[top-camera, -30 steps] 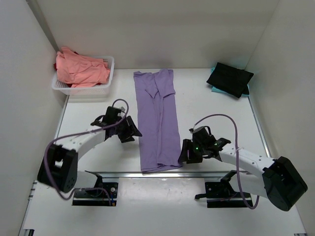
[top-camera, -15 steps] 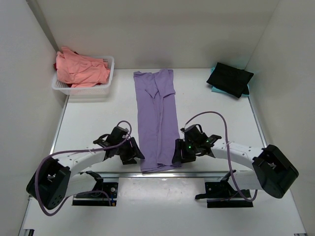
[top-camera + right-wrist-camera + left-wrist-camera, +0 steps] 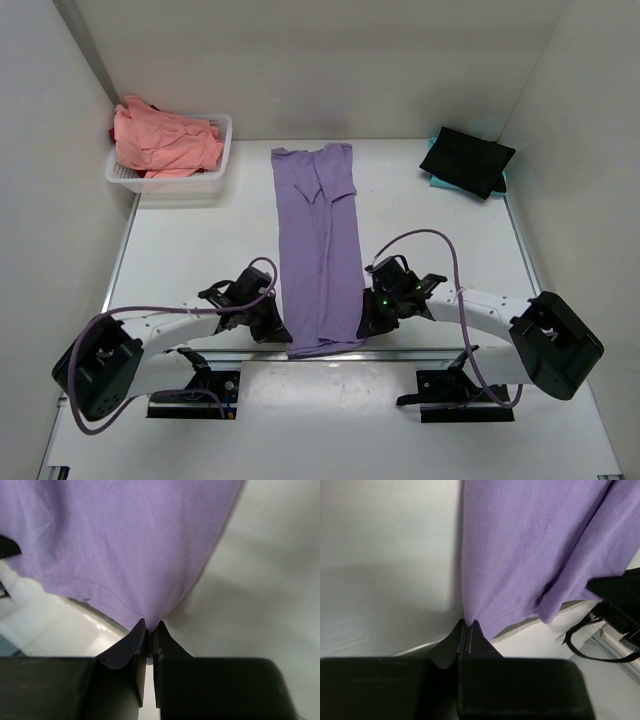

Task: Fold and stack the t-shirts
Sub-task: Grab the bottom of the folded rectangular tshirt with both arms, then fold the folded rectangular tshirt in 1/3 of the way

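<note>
My right gripper should now go toward the collar while my grippers hold both hem corners (image 3: 326, 347) of the lavender-purple t-shirt, and release the hem over the t-shirt's middle (image 3: 321, 236).
A lavender-purple t-shirt (image 3: 320, 245) lies folded into a long narrow strip down the middle of the table, collar end far, hem near. My left gripper (image 3: 282, 332) is shut on the hem's near left corner (image 3: 470, 615). My right gripper (image 3: 365, 328) is shut on the near right corner (image 3: 152, 611). Both pinch the cloth at their fingertips. Salmon-pink t-shirts (image 3: 165, 140) fill the basket at far left. A folded black t-shirt (image 3: 466, 160) lies at far right on a teal one (image 3: 437, 181), of which only an edge shows.
The white lattice basket (image 3: 222, 150) stands in the far left corner. A metal rail (image 3: 400, 352) runs along the table's near edge, just in front of both grippers. White walls close in the left, back and right sides.
Both arms have come in toward the purple shirt's near hem, the left from farther up its side. Both grippers, open before, have shut on the hem corners.
</note>
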You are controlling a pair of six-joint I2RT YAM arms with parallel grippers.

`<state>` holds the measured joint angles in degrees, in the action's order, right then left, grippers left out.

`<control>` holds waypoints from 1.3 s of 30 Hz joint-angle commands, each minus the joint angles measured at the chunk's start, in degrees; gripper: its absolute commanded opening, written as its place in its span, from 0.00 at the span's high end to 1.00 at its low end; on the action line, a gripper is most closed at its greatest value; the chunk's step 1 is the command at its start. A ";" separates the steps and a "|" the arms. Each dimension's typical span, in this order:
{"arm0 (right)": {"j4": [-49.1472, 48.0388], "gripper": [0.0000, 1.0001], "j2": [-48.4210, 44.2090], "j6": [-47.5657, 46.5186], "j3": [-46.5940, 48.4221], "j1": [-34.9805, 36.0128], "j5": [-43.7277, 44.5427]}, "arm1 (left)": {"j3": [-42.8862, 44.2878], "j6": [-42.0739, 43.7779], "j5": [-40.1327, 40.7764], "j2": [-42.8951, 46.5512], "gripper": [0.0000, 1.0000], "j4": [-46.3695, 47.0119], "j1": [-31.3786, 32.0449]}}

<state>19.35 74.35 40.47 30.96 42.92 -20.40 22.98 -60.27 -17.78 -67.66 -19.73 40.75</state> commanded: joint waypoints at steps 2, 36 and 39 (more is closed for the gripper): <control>4.80 1.00 -2.63 -0.74 0.42 1.38 -4.90 | -1.19 0.15 -3.30 4.90 1.00 -6.19 0.29; 30.92 0.75 49.84 -23.42 79.16 -26.74 -2.18 | 59.99 14.40 -6.57 -44.93 0.48 -7.98 -31.26; 30.39 0.51 48.35 -23.15 78.38 -28.06 -1.13 | 57.71 11.23 -6.74 -43.00 0.51 -4.80 -31.88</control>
<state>49.15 125.19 17.23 107.24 16.05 -23.27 82.06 -45.58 -24.77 -114.65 -30.17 9.54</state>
